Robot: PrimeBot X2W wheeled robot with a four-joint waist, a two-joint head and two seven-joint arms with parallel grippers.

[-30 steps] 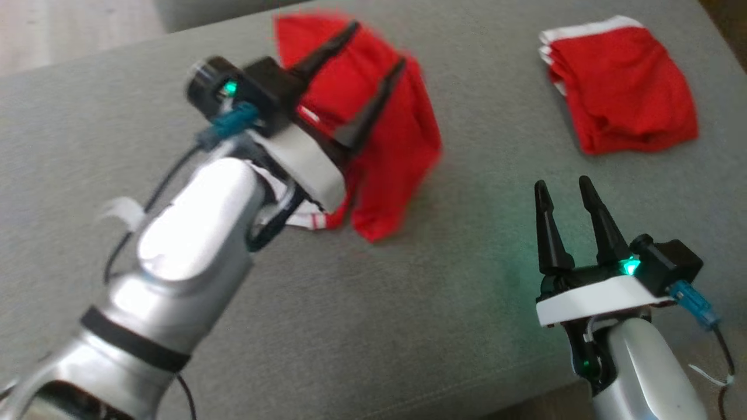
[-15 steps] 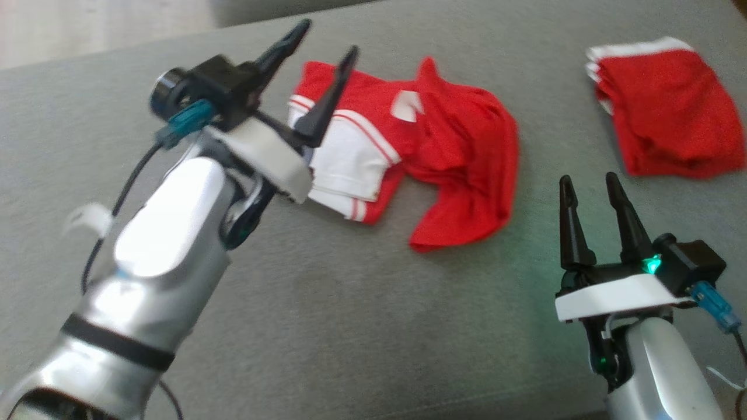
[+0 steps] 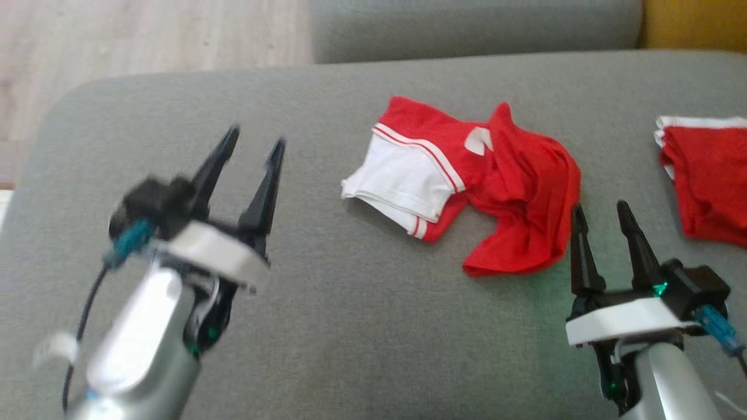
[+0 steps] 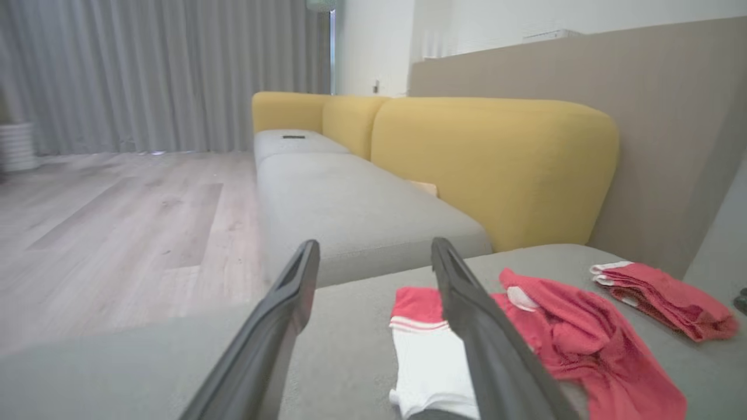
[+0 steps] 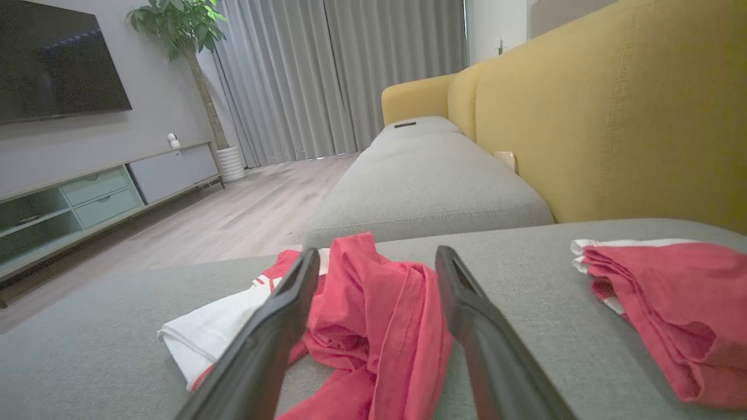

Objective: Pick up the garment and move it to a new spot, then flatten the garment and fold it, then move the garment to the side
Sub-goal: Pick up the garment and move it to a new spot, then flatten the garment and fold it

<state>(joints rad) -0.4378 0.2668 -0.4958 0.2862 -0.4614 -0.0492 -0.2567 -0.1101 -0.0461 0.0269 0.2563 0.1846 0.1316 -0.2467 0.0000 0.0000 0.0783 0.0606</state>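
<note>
My gripper will spread the white sleeve [image 3: 404, 176] away from a matching sleeve beneath when it pulls, because another striped edge [image 3: 418, 225] peeks out under the white sleeve.
A crumpled red garment [image 3: 513, 181] with white sleeves and a white collar lies on the grey couch seat [image 3: 350, 326], also seen in the left wrist view [image 4: 560, 338] and the right wrist view [image 5: 373, 315]. My left gripper [image 3: 254, 146] is open, empty, and stands well to the left of the garment above bare cushion. My right gripper [image 3: 601, 213] is open and empty, just in front of the garment's right edge, with its fingers pointing at the cloth.
A second red garment [image 3: 706, 175], folded, lies at the right of the seat [image 5: 659, 303]. Behind is another grey cushion [image 3: 467, 23] and a yellow backrest [image 4: 496, 163]. Wood floor [image 3: 146, 46] lies beyond the seat's left edge.
My left gripper has drawn back left and down, away from the garment, which now lies spread on the seat. The camera has shifted, so the whole scene sits further right. The right gripper holds its place.
</note>
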